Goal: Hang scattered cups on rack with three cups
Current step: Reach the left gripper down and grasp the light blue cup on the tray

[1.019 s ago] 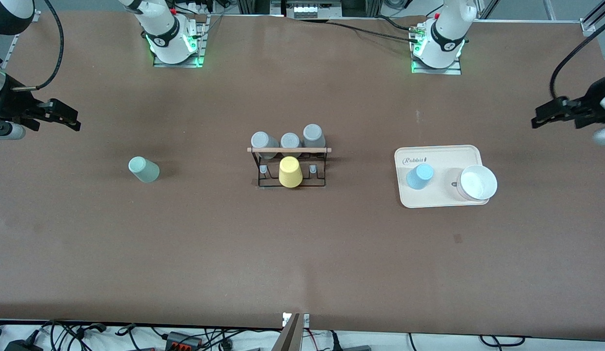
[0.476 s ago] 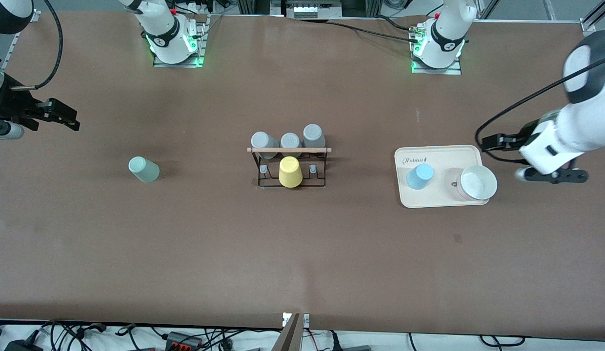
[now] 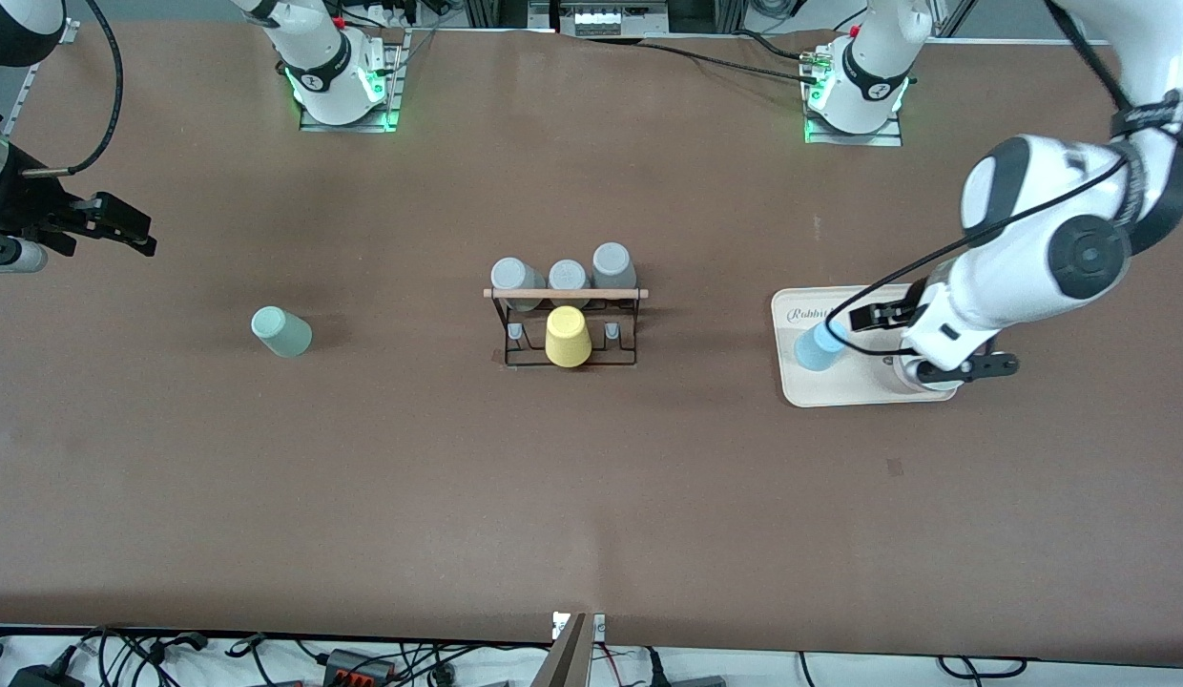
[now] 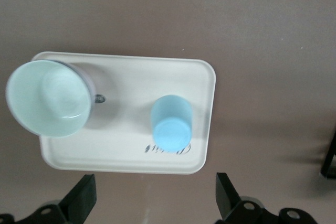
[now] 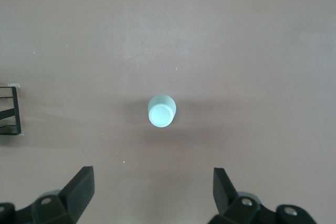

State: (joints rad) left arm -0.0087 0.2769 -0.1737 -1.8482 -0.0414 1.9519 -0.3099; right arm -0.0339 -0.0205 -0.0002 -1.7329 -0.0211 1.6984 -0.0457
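I am going to lower the light blue cup at the free peg (image 3: 612, 331), which is close to the yellow cup (image 3: 568, 337). The yellow cup will move slightly when I do.
The light blue cup (image 3: 820, 345) stands upside down on a cream tray (image 3: 840, 396); it also shows in the left wrist view (image 4: 170, 121). My left gripper (image 3: 873, 317) hangs over the tray beside this cup, open and empty (image 4: 155, 200). The mint-green cup (image 3: 281, 332) stands upside down on the bare table toward the right arm's end. My right gripper (image 3: 134, 234) waits in the air near that end, open and empty (image 5: 153, 192), with the mint cup (image 5: 161, 111) below it. The black wire rack (image 3: 565, 294) with its wooden rod stands mid-table.
A yellow cup (image 3: 568, 336) hangs on the rack's near row, and three grey cups (image 3: 568, 277) on its row nearer the arm bases. A white mug (image 4: 47, 98) sits on the tray, mostly hidden under the left arm in the front view.
The left arm has swung in from the table's end to over the tray. The right arm has barely moved. No cup has moved.
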